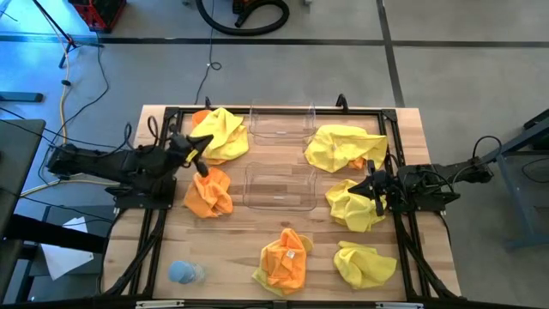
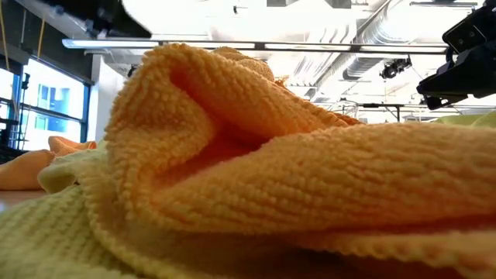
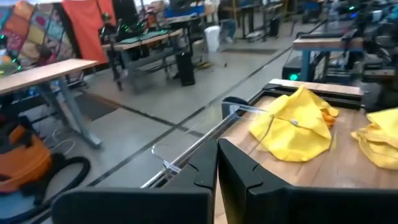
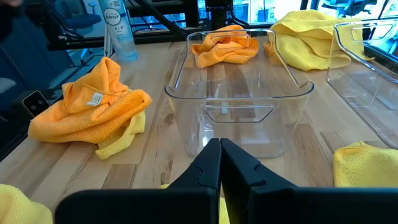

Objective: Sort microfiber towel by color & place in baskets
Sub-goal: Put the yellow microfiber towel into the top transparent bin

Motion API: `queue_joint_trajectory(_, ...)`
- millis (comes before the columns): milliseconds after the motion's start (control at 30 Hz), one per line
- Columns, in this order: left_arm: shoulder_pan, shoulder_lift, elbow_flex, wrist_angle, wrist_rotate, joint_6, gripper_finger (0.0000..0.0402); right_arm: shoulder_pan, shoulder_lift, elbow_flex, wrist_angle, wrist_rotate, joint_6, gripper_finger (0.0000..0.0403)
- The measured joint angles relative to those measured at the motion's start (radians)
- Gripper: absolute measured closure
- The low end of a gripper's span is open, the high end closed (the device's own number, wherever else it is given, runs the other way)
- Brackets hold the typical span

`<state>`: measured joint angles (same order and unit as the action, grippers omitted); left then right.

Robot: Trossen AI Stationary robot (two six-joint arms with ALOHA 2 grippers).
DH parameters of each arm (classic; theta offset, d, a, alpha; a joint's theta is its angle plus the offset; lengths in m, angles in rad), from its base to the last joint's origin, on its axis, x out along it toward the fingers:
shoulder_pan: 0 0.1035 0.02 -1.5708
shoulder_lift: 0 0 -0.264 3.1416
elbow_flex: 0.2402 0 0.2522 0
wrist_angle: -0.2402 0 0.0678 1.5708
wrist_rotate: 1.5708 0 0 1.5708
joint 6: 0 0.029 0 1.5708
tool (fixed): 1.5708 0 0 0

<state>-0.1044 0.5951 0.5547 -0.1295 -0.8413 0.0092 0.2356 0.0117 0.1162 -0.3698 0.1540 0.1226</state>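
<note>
The far yellow towel is on top of an orange towel (image 1: 200, 118), so my left gripper keeps going toward the yellow top fold (image 1: 222, 129) until its fingers are on both sides of that fold.
Several rumpled towels lie on the table. Two are orange (image 1: 208, 190), (image 1: 285, 257). The yellow ones lie at the far left (image 1: 221, 133), far right (image 1: 346, 146), right (image 1: 356, 206) and near right (image 1: 364, 263). Two clear baskets (image 1: 281, 122), (image 1: 279, 184) stand in the middle. My left gripper (image 1: 202, 153) (image 3: 217, 168) is shut and raised between the far-left yellow towel and the orange one. My right gripper (image 1: 375, 190) (image 4: 221, 152) is shut, low over the right yellow towel, and points at the nearer basket (image 4: 239, 106). My right gripper is low over the right yellow towel's far edge (image 4: 367, 171). The gripper's own body hides whether its fingers touch the cloth, so I cannot tell if there is contact.
A black metal frame (image 1: 283, 110) borders the table. A clear and blue bottle (image 1: 182, 272) stands near the front left corner. The near orange towel (image 2: 248, 170) fills the low view.
</note>
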Motion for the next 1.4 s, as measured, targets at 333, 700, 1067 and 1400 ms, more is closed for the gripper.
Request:
queue_joint_trajectory(333, 0.276, 0.362, 0.458, -0.562, 0.231, -0.437, 0.0297, 0.000, 0.000, 0.000, 0.000, 0.000, 0.000, 0.0402)
queue_joint_trajectory(700, 0.626, 0.681, 0.643, -0.820, 0.399, -0.574, 0.0191, 0.000, 0.000, 0.000, 0.000, 0.000, 0.000, 0.0402)
queue_joint_trajectory(1067, 0.891, 0.900, 0.643, -0.822, 0.528, -0.593, 0.0190, 0.000, 0.000, 0.000, 0.000, 0.000, 0.000, 0.0402)
queue_joint_trajectory(1400, 0.925, 1.062, 0.643, -0.822, 0.682, -0.601, 0.0190, 0.000, 0.000, 0.000, 0.000, 0.000, 0.000, 0.0402)
